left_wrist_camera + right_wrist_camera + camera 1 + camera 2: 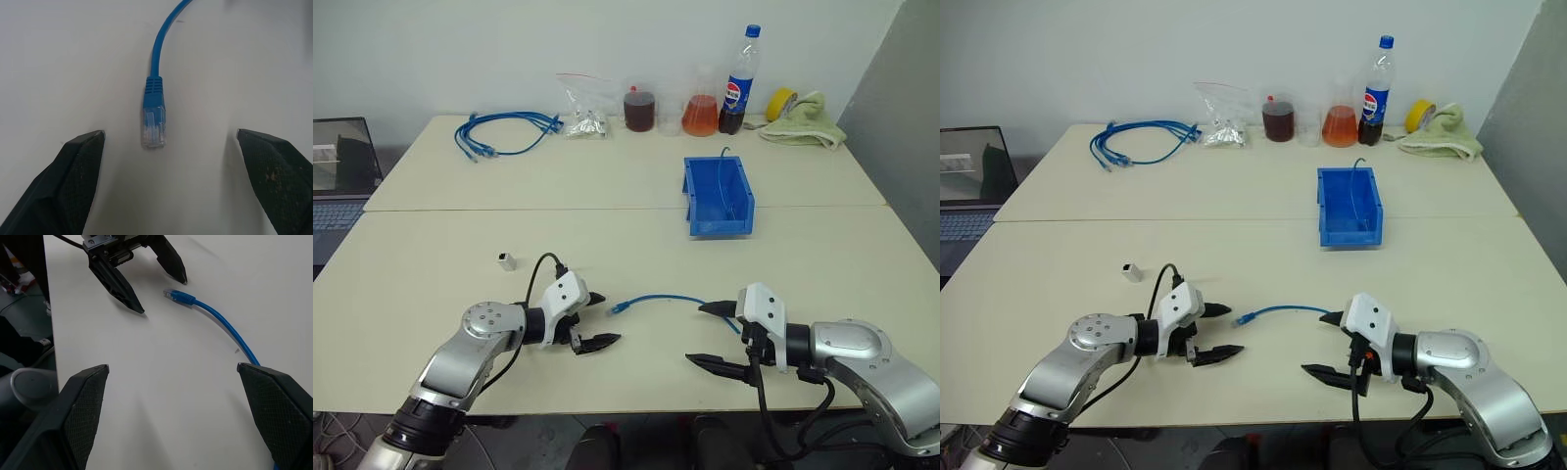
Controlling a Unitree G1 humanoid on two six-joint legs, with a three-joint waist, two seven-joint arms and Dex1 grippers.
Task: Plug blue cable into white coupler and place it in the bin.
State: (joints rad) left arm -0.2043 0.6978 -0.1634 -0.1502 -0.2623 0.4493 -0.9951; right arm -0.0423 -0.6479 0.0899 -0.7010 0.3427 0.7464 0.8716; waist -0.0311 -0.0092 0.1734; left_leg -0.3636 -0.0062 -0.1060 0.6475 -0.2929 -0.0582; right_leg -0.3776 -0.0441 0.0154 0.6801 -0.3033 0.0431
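The clear plug (616, 309) is pointing toward my left gripper, beyond my right gripper's fingers, so I should lift the plug (154, 122) with my left gripper and hand it over.
The short blue cable (671, 297) lies loose on the near table, and its clear plug (154, 127) points at my left gripper (607, 318). That gripper is open, its fingers either side of the plug without touching it. My right gripper (695, 333) is open too and holds nothing, with the cable's other end running past its upper finger. From the right wrist, the cable (225, 325) curves toward the left gripper (163, 296). The tiny white coupler (506, 260) sits alone on the table beyond the left arm. The blue bin (720, 227) stands farther back, right of centre.
Along the far edge are a coil of blue cables (504, 132), a plastic bag (582, 113), two jars of liquid (639, 110), a cola bottle (741, 83), yellow tape (781, 103) and a green cloth (808, 125). A laptop (337, 176) sits off the table's left.
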